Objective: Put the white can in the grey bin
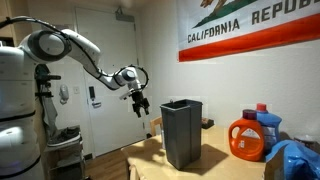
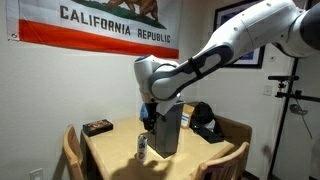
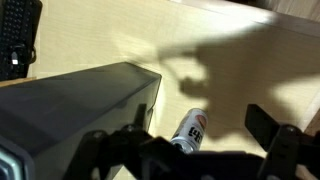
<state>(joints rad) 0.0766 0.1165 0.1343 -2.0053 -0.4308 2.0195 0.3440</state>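
Next, I move outward, turn my fingers along the bin's side and centre over the white can (image 3: 190, 128), because the grey bin (image 3: 88, 108) is under a finger of my gripper.
The white can (image 2: 142, 148) stands upright on the wooden table (image 2: 110, 150), just beside the grey bin (image 2: 167, 130). In the wrist view the can (image 3: 190, 128) shows below and between my fingers, with the bin (image 3: 70, 110) to its left. My gripper (image 2: 148, 118) is open and empty. It hangs in the air above the can, next to the bin's upper edge, and touches neither. It also shows in an exterior view (image 1: 140, 102), to the left of the bin (image 1: 182, 132), and in the wrist view (image 3: 200, 118).
An orange detergent jug (image 1: 247, 140), a blue bottle (image 1: 268, 122) and a blue bag (image 1: 295, 160) stand beyond the bin. A small black box (image 2: 97, 127) lies on the table. A dark object (image 2: 205, 120) sits behind the bin. Chairs surround the table.
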